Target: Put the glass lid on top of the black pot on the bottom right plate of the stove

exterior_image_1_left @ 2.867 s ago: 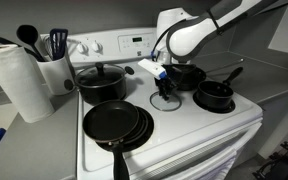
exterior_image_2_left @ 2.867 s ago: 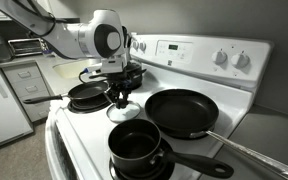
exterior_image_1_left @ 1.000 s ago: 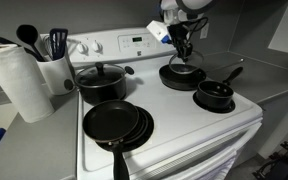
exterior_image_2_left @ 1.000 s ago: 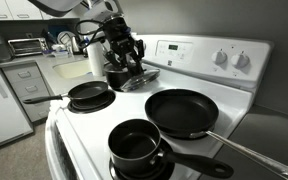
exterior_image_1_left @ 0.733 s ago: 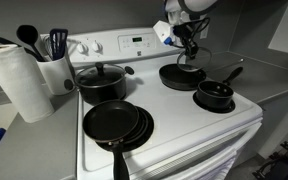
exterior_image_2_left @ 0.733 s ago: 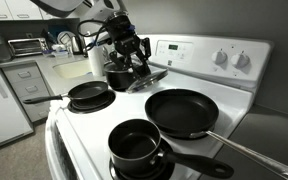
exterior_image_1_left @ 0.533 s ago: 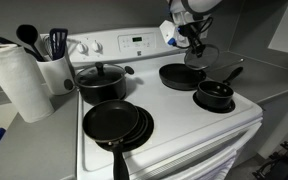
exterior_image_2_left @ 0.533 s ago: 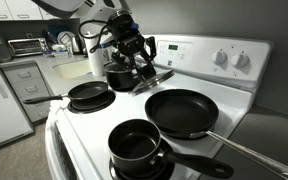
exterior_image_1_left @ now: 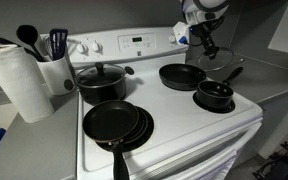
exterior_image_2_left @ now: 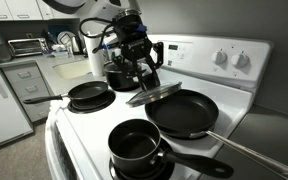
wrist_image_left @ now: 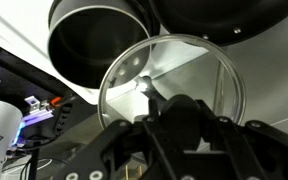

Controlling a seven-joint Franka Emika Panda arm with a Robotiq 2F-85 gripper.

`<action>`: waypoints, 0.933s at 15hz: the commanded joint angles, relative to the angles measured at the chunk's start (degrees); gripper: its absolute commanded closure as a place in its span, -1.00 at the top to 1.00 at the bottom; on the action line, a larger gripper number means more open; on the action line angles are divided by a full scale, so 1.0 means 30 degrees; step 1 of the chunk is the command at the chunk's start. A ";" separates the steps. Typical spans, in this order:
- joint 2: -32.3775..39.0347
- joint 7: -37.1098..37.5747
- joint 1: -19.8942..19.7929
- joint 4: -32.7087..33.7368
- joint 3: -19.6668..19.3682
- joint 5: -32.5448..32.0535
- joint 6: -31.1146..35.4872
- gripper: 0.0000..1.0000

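The glass lid [exterior_image_2_left: 156,94] is hanging tilted by the frying pan's edge, so the robot's gripper should swing the lid over the black pot's opening [exterior_image_2_left: 134,141] and make it level before lowering it.
My gripper [exterior_image_1_left: 206,47] is shut on the knob of the glass lid [exterior_image_1_left: 217,60] and holds it tilted in the air above the stove [exterior_image_1_left: 174,115]. In both exterior views the lid [exterior_image_2_left: 156,93] hangs over the edge of a flat frying pan, short of the black pot [exterior_image_1_left: 214,96] with the long handle. That pot [exterior_image_2_left: 136,146] is open and empty. In the wrist view the lid [wrist_image_left: 199,75] sits under my gripper [wrist_image_left: 179,115], with the pot [wrist_image_left: 89,40] beyond its rim.
A flat frying pan [exterior_image_1_left: 181,76] lies behind the pot. A two-handled black pot [exterior_image_1_left: 102,81] and a single frying pan [exterior_image_1_left: 117,124] fill the other plates. A paper towel roll [exterior_image_1_left: 12,82] and a utensil holder [exterior_image_1_left: 54,66] stand beside the stove.
My gripper has lifted the lid off the stove top and carried it sideways over the frying pan toward the black pot.
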 commanded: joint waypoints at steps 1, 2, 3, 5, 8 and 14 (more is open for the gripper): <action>-0.1541 -0.0621 -0.0984 -0.1863 0.0891 0.2351 0.0918 -0.71; -0.1721 -0.0589 -0.1038 -0.2114 0.1030 0.2824 0.0990 -0.71; -0.1981 -0.0532 -0.1097 -0.2448 0.1133 0.3228 0.1135 -0.71; -0.2435 -0.0318 -0.1135 -0.2904 0.1342 0.3735 0.1008 -0.71; -0.3504 0.0027 -0.1252 -0.4141 0.1563 0.4565 0.1278 -0.71; -0.5729 0.0025 -0.1829 -0.7245 0.1708 0.5034 0.4681 -0.71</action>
